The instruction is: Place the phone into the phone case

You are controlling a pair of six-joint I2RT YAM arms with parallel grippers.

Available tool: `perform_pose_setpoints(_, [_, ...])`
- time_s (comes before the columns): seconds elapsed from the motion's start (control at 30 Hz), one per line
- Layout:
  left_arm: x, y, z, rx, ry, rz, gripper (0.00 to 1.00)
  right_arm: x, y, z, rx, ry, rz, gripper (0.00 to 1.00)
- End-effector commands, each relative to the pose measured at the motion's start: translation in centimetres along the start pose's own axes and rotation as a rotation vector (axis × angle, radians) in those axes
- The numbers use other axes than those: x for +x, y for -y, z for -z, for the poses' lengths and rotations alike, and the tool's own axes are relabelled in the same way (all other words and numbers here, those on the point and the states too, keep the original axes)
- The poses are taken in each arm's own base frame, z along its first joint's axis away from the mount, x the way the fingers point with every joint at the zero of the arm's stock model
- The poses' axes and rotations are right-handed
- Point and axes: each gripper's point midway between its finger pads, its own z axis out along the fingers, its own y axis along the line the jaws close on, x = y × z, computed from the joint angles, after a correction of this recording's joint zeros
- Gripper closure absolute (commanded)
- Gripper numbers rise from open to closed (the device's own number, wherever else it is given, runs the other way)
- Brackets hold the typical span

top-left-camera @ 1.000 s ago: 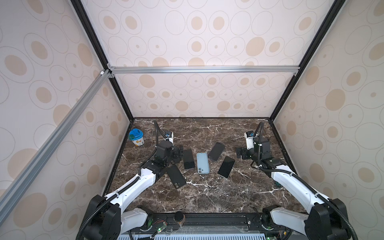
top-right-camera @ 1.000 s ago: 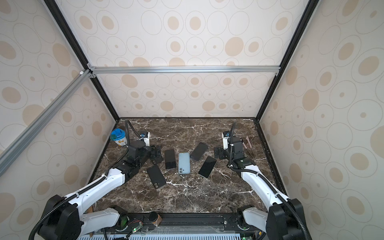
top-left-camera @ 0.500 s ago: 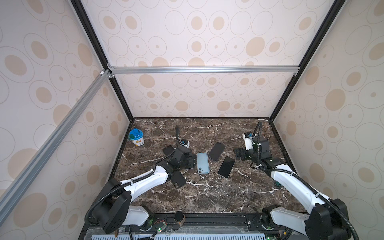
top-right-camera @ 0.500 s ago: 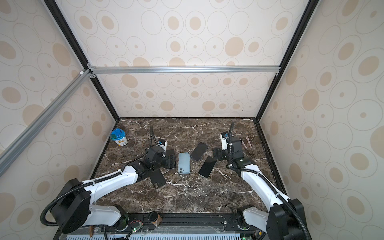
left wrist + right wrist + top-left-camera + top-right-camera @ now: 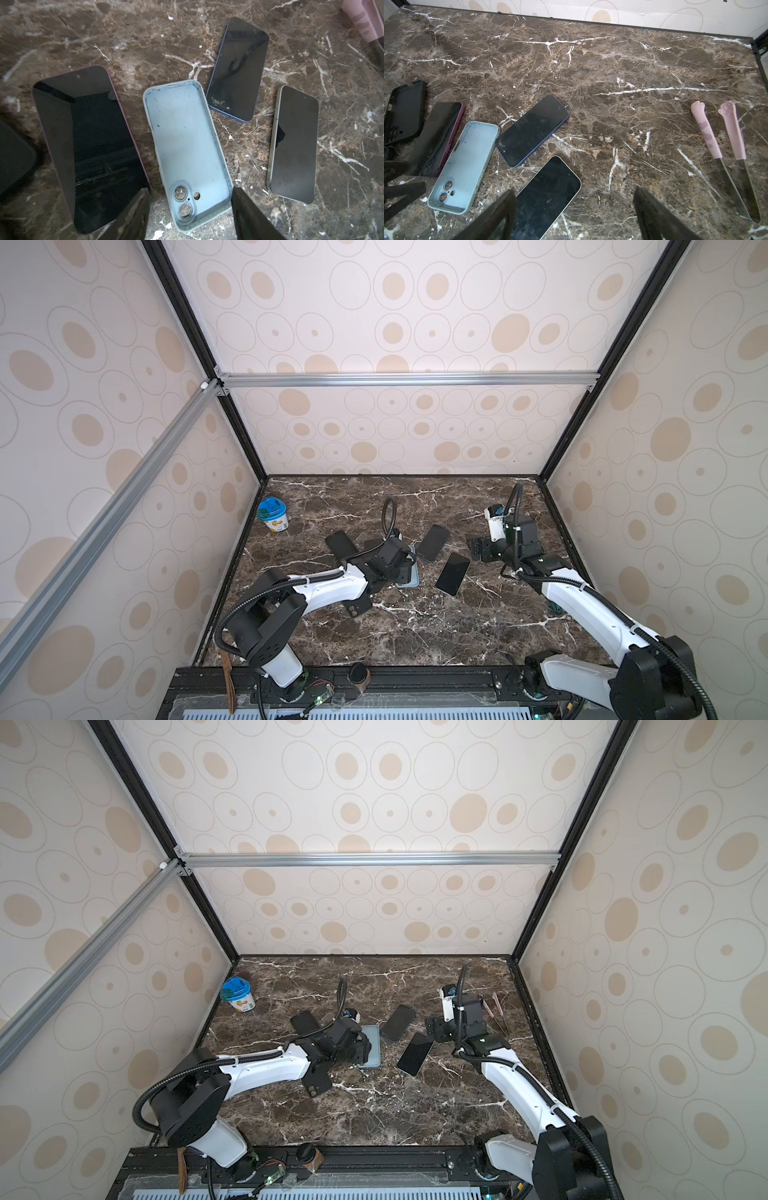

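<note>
The light blue case's plain end [image 5: 370,1030] faces away from my right gripper, so my left gripper needs to turn the case [image 5: 370,1049] until my right gripper can grab that end of the case.
The light blue phone case [image 5: 185,145] lies empty, hollow side up, on the marble; both top views show it partly under my left arm [image 5: 412,577] [image 5: 372,1048]. My left gripper [image 5: 190,207] [image 5: 397,568] is open and straddles the case's camera-hole end. Neither fingertip [image 5: 239,199] touches the case; both hover above it. A maroon-edged phone [image 5: 89,145] lies screen up beside the case. A blue-edged phone [image 5: 238,68] [image 5: 433,542] and a silver-edged phone [image 5: 548,197] [image 5: 453,573] lie on the other side. My right gripper [image 5: 573,207] [image 5: 478,549] hangs open over the silver-edged phone's end.
Two black cases lie on the left: one [image 5: 340,543] behind my left arm, one [image 5: 357,608] under its forearm. A blue-lidded tub [image 5: 272,514] stands at the back left. A pair of pink-handled tongs lies by the right wall.
My left arm has swung right, from beside the black cases to over the blue case, and its jaws have narrowed. The right gripper has barely moved.
</note>
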Motion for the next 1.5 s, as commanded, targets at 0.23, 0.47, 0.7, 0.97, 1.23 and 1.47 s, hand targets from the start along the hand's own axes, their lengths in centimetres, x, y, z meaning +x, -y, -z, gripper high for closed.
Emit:
perform_pose_setpoints(0.23, [1.8,-0.5,-2.3,-0.109,-0.067,-0.026,0.52,0.2,-0.5,-0.3,-0.023,-0.022,-0.020,0.10])
perform_pose_setpoints(0.47, [2.8,-1.0,-3.5,-0.134,-0.099,-0.048,0.56,0.5,-0.5,-0.5,-0.020,-0.056,-0.011,0.10])
perform_pose_setpoints(0.7, [3.7,-1.7,-4.2,-0.161,-0.123,-0.084,0.63,1.6,-0.6,-0.2,-0.025,-0.063,-0.037,0.11])
perform_pose_setpoints(0.97, [4.0,-3.4,-3.9,-0.246,-0.151,-0.179,0.77,2.2,-0.9,-0.3,-0.046,-0.082,-0.041,0.11])
perform_pose_setpoints(1.23, [4.4,-4.1,-3.8,-0.263,-0.204,-0.351,0.98,2.8,-1.5,-0.4,-0.083,-0.115,-0.043,0.12])
perform_pose_setpoints(1.47, [4.2,-3.7,-3.0,-0.232,-0.206,-0.460,1.00,3.4,-2.3,-0.3,-0.128,-0.158,-0.066,0.14])
